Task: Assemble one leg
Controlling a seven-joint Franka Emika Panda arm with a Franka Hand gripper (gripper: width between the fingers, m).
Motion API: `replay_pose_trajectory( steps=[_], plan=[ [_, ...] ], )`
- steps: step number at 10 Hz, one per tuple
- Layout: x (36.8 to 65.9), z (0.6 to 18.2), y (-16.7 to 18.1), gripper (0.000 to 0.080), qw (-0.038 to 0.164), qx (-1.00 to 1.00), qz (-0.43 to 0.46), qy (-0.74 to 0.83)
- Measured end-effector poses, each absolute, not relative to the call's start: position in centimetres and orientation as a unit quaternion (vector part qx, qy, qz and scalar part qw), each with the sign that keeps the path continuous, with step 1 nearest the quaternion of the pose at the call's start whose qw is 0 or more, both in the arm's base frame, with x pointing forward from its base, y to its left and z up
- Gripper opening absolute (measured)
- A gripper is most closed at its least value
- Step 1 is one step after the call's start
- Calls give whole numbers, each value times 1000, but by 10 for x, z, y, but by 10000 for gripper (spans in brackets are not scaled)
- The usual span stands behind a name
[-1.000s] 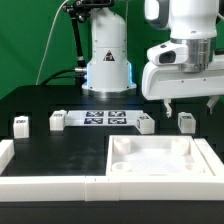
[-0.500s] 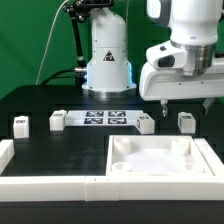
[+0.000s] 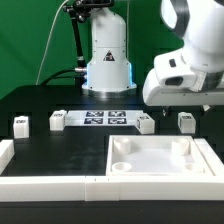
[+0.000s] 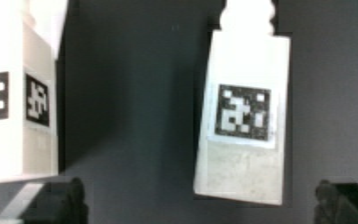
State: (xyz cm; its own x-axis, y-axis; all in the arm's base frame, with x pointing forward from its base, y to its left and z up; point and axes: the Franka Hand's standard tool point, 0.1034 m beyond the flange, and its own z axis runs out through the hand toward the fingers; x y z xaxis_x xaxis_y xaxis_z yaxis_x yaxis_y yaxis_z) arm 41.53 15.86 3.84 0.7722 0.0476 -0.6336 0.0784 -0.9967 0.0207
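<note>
The leg (image 3: 187,123) will point tip-down toward a corner socket when the robot turns and carries it, because the narrow tip (image 4: 249,17) sticks out past the tagged body.
Four small white legs lie flat in a row on the black table: two at the exterior view's left (image 3: 20,124) (image 3: 57,121) and two at its right (image 3: 146,123) (image 3: 185,121). My gripper (image 3: 186,103) hangs above the two right legs, apart from them. In the wrist view the gripper (image 4: 201,205) is open and empty, with dark fingertips (image 4: 51,205) at both sides. One leg (image 4: 243,110) with a square marker tag lies in line with the gap between them. A second tagged white leg (image 4: 16,100) shows at the picture's edge.
The marker board (image 3: 108,118) lies between the inner legs. A large white square tray-like piece (image 3: 160,180) with corner sockets sits at the front right. A white rim piece (image 3: 30,182) runs along the front left. The robot's base (image 3: 107,60) stands behind.
The arm's upper part has swung toward the exterior view's right and the hand has tilted and sunk slightly. The legs have not moved.
</note>
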Motion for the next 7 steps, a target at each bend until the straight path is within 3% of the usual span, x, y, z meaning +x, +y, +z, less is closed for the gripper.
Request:
replay_pose_trajectory(
  steps=[3, 7],
  plan=[
    [409, 36, 158, 649, 38, 891, -451, 36],
    [403, 21, 160, 649, 39, 880, -472, 34]
  ],
)
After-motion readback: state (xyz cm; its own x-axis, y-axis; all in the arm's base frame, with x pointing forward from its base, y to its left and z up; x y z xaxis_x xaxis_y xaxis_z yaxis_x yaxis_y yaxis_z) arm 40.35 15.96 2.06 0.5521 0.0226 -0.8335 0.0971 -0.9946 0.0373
